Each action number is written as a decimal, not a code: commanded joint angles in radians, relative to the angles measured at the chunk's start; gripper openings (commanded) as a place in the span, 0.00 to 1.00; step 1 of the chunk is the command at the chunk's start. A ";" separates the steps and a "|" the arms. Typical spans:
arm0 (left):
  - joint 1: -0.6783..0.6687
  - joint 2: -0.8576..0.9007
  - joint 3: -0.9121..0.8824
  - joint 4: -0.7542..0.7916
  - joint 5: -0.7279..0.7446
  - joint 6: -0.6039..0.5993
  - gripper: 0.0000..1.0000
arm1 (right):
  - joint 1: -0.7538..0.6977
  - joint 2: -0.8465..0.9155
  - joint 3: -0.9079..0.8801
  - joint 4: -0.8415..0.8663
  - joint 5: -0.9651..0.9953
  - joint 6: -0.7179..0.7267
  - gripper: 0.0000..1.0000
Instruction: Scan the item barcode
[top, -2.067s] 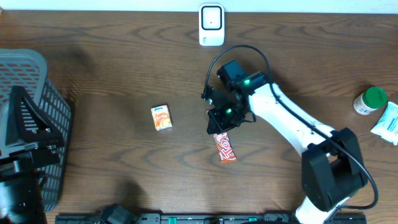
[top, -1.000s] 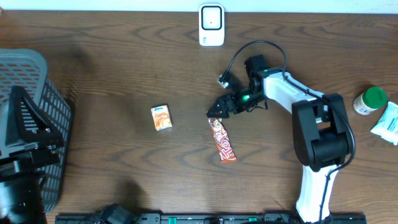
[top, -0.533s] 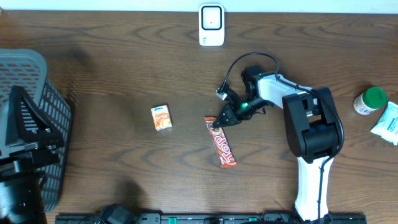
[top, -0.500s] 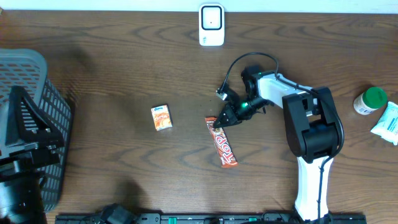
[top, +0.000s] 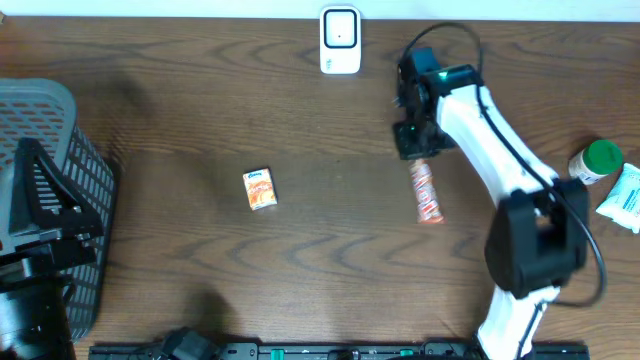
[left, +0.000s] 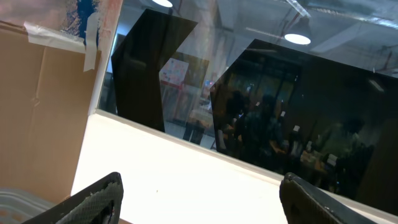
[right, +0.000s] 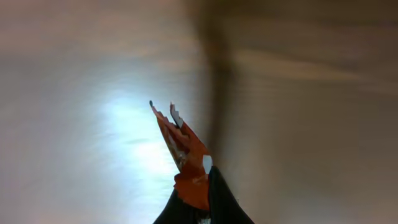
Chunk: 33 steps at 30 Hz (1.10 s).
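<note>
The candy bar's printed side (top: 427, 194) faces up in my right gripper, so I should place it flipped on the open wood (top: 378, 208) and grip it again before scanning.
The item is an orange-red candy bar (top: 427, 192), pinched at one end by my right gripper (top: 414, 148), which is shut on it. The rest of the bar trails toward the table's front. In the right wrist view the crinkled orange wrapper (right: 185, 152) sticks up from between the dark fingertips (right: 217, 198) against a blurred table. No barcode shows. A white scanner (top: 340, 40) stands at the back edge, left of the gripper. My left gripper (left: 202, 199) is open, holds nothing and points up at the room.
A small orange box (top: 260, 188) lies left of centre. A grey basket (top: 55, 190) stands at the left edge. At the right edge stand a green-capped bottle (top: 596, 160) and a white packet (top: 624, 196).
My right gripper kept hold of the end of the candy bar and carried it from the table's middle up and to the right, nearer the scanner. The left gripper has not changed.
</note>
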<state>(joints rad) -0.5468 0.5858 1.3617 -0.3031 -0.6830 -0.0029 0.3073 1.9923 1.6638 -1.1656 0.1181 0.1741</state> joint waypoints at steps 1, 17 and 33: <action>0.000 -0.009 -0.009 0.006 0.002 -0.003 0.81 | 0.089 -0.041 0.016 -0.034 0.532 0.380 0.01; 0.000 -0.009 -0.009 0.006 0.002 -0.003 0.81 | 0.616 0.208 -0.146 0.000 1.031 0.981 0.02; 0.000 -0.009 -0.010 0.006 0.002 -0.003 0.81 | 0.756 0.147 -0.059 -0.133 0.670 0.934 0.96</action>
<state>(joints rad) -0.5468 0.5858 1.3617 -0.3027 -0.6830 -0.0032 1.0969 2.2078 1.5433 -1.2778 0.8856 1.1343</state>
